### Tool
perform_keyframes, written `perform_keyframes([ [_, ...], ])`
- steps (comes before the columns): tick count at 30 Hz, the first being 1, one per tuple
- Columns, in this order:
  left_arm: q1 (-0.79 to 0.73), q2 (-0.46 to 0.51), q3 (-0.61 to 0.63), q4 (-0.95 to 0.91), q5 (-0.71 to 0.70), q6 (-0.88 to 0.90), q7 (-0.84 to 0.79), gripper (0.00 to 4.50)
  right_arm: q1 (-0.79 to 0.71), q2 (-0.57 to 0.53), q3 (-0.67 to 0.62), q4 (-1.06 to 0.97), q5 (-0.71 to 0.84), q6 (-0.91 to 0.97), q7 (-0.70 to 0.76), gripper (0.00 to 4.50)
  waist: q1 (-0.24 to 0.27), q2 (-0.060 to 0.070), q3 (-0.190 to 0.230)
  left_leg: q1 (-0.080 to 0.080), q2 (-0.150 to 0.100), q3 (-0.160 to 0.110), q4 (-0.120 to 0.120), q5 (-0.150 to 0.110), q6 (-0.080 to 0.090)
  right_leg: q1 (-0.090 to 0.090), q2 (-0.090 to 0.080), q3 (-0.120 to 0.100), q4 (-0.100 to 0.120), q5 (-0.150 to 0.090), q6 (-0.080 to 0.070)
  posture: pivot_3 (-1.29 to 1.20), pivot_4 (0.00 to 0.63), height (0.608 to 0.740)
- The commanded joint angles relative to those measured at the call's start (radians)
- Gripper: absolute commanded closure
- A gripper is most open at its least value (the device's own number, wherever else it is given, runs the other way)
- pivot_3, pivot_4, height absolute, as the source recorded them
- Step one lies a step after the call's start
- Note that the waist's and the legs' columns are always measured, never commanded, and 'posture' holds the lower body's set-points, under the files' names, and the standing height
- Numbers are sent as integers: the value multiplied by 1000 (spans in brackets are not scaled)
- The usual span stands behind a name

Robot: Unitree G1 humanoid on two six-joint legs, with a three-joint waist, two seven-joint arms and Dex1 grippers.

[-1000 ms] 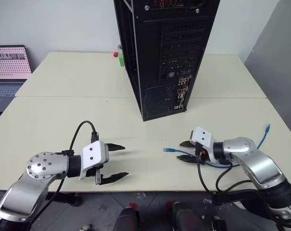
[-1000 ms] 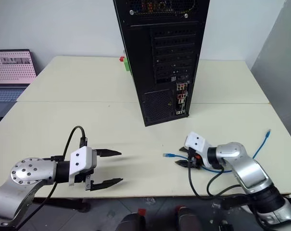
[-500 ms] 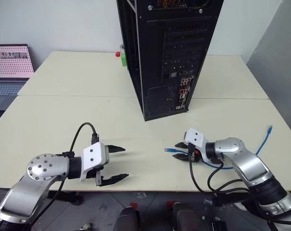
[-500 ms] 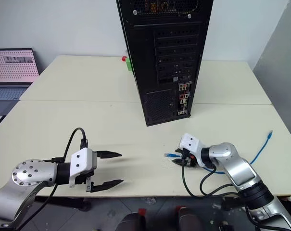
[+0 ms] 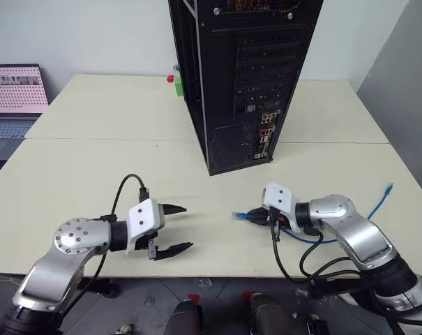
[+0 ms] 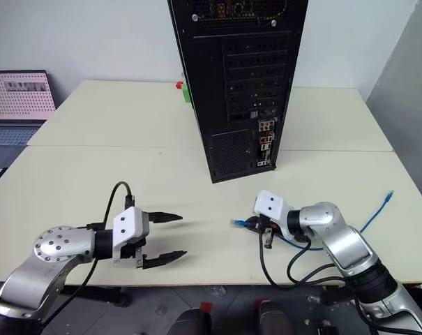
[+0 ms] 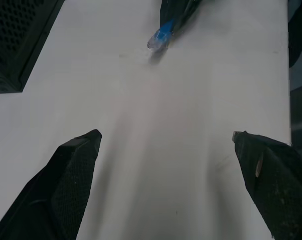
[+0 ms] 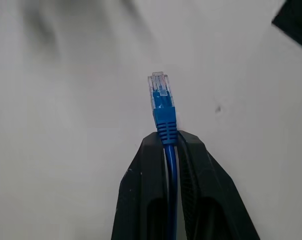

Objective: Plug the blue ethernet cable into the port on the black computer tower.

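Note:
The blue ethernet cable should hardly move at its far end (image 5: 389, 187) when I bring the plug to the tower, because it trails in a slack curve (image 5: 329, 241).
The black computer tower (image 5: 245, 77) stands upright at the table's middle back, its rear panel facing me. The port lies among the small connectors (image 6: 265, 139) low on that panel, too small to single out. My right gripper (image 8: 166, 137) is shut on the blue ethernet cable (image 5: 367, 213) just behind its clear plug (image 8: 158, 87), which sticks out past the fingertips. The plug (image 5: 238, 215) points left, just above the table in front of the tower. The rest of the cable trails right to its other end (image 5: 389, 187). My left gripper (image 5: 176, 229) hovers open and empty at the front left.
A laptop (image 5: 15, 94) sits at the far left edge. A small red and green object (image 5: 174, 82) stands behind the tower's left side. Black robot cables (image 5: 301, 258) hang off my right arm at the table's front edge.
My right gripper has closed on the cable behind the plug and shifted left with it. My left gripper, still open, has edged a little right.

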Motion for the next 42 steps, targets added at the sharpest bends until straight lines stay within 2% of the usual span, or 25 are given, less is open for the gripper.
perform_keyframes([
  [1, -64, -29, -56, 24, 9, -13, -15, 0, -31, 16, 18, -78, 24, 32, 7, 4447, 0, 0, 0, 0, 0, 0, 0, 0, 0, 0, 0, 0, 0, 0, 0, 0, 150, 740],
  [13, -282, -100, -235, 193, 92, -39, -111, 0, -52, 42, 92, -78, -2, 30, -2, 4464, -2, 0, 0, -2, -1, 0, 1, 0, 0, 0, 0, -2, 0, 0, 0, 0, 150, 740],
  [14, -293, -105, -241, 203, 96, -40, -115, 376, -54, 43, 95, -77, -4, 29, -3, 4464, -1, 0, 0, -1, -1, 0, 1, 0, 0, 0, 0, -2, 0, 0, 0, 0, 150, 740],
  [20, -339, -116, -265, 237, 113, -38, -134, 1719, -57, 50, 103, -78, -11, 33, -5, 4464, 0, 0, 0, -2, -1, 0, 2, 0, 0, 0, 0, -4, 0, 0, 0, 0, 150, 740],
  [31, -336, -130, -265, 205, 120, -18, -141, 4244, -65, 54, 117, -73, -26, 30, -7, 4465, 0, 0, 0, -3, -1, -1, 2, 0, 0, 0, 0, -6, 0, 0, -1, 0, 150, 740],
  [42, -316, -131, -254, 188, 108, -8, -135, 4329, -70, 59, 120, -64, -41, 24, -7, 4476, 0, 0, 0, -4, -1, -3, 2, 0, 0, 0, 0, -8, 0, 0, -1, 0, 150, 740],
])
